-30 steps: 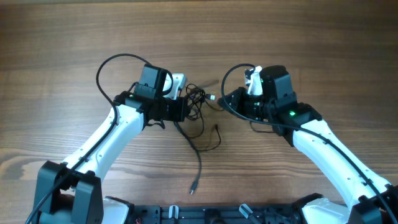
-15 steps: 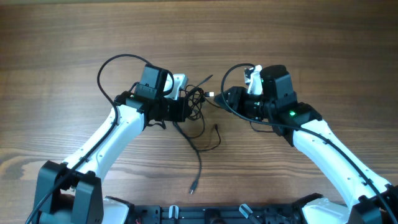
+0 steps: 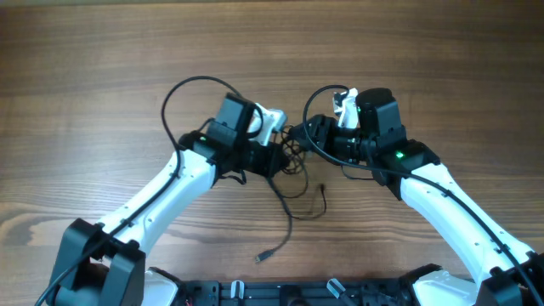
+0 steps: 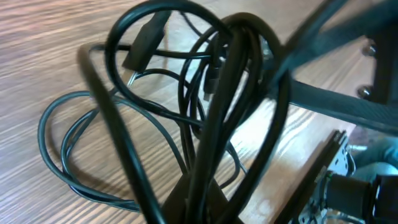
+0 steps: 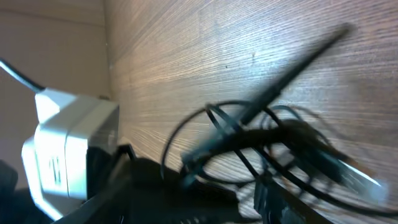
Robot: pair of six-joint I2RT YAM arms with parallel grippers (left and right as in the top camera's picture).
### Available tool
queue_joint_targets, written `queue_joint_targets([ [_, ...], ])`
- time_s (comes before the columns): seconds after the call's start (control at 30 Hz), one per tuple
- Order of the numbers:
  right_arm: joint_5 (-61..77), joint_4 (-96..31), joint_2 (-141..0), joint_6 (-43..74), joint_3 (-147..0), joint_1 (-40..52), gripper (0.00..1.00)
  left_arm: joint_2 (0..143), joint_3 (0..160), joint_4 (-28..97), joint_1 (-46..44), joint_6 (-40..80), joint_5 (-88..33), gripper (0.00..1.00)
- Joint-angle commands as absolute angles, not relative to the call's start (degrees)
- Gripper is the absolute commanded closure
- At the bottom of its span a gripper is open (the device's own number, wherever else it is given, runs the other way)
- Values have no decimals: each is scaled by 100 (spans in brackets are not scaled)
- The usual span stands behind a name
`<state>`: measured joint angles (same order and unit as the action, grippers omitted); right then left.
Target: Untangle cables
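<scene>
My left gripper should open and pull a single piece out while my right gripper holds the tangle (image 3: 292, 155), because my left gripper is gripping several pieces of the cables (image 4: 214, 124) at once.
The cables (image 3: 293, 151) form a black tangle between my two grippers, just above the table's middle. One strand (image 3: 287, 223) trails toward the front and ends in a small plug (image 3: 264, 255); another end lies at the right (image 3: 323, 189). My left gripper (image 3: 279, 159) is shut on the tangle. In the left wrist view, several strands of the cables (image 4: 230, 93) rise from the clamped left gripper (image 4: 202, 202) and loop over the wood. My right gripper (image 3: 313, 136) stands just right of the tangle, jaws apart. In the blurred right wrist view, the cables (image 5: 273, 134) lie ahead of the right gripper (image 5: 230, 199), which holds nothing.
Thick black wires arch over both white arms (image 3: 183, 85) (image 3: 319, 92). The left arm's white wrist block (image 5: 68, 149) sits close to the right gripper. Bare wooden table (image 3: 102, 51) lies all around. A black rail (image 3: 272, 293) runs along the front edge.
My left arm has moved right, carrying the tangle up to the right gripper. The right gripper has opened and let go of a cable. The trailing strand slid right.
</scene>
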<state>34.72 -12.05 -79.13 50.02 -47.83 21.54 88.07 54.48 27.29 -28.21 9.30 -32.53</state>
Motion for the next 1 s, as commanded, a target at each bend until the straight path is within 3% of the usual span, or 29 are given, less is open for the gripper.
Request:
queue_joint_targets([
  [0.0,3336,-1269,-7854,5266,-4829,2137,48,8753,5422,2628,-3033,917,-3400,90],
  [0.1,3061,-1487,-7854,5424,-4829,2137,69,8753,5422,2617,-3092,919,-3402,88],
  [0.2,3015,-1557,-7854,5422,-4829,2137,77,8753,5422,2613,-3092,919,-3402,88],
  [0.33,2891,-1752,-7854,5422,-4829,2137,78,8753,5422,2582,-3092,917,-3402,87],
  [0.43,2891,-1811,-7854,5415,-4825,2137,96,8753,5422,2569,-3092,917,-3400,87],
  [0.63,2585,-2338,-7854,5398,-4825,2137,92,8753,5422,2766,-3092,919,-2969,86],
  [0.67,2521,-2467,-7854,5395,-4825,2137,85,8753,5422,2821,-3092,919,-2886,84],
  [0.77,2506,-2709,-7854,5157,-4825,2137,64,8753,5422,3015,-3092,921,-2703,55],
  [0.83,2528,-2777,-7854,4908,-4825,2137,56,8755,5422,3199,-3092,928,-2585,54],
  [0.97,2552,-2788,-7854,4335,-4825,2137,48,8755,5422,3459,-3103,1133,-2587,55],
])
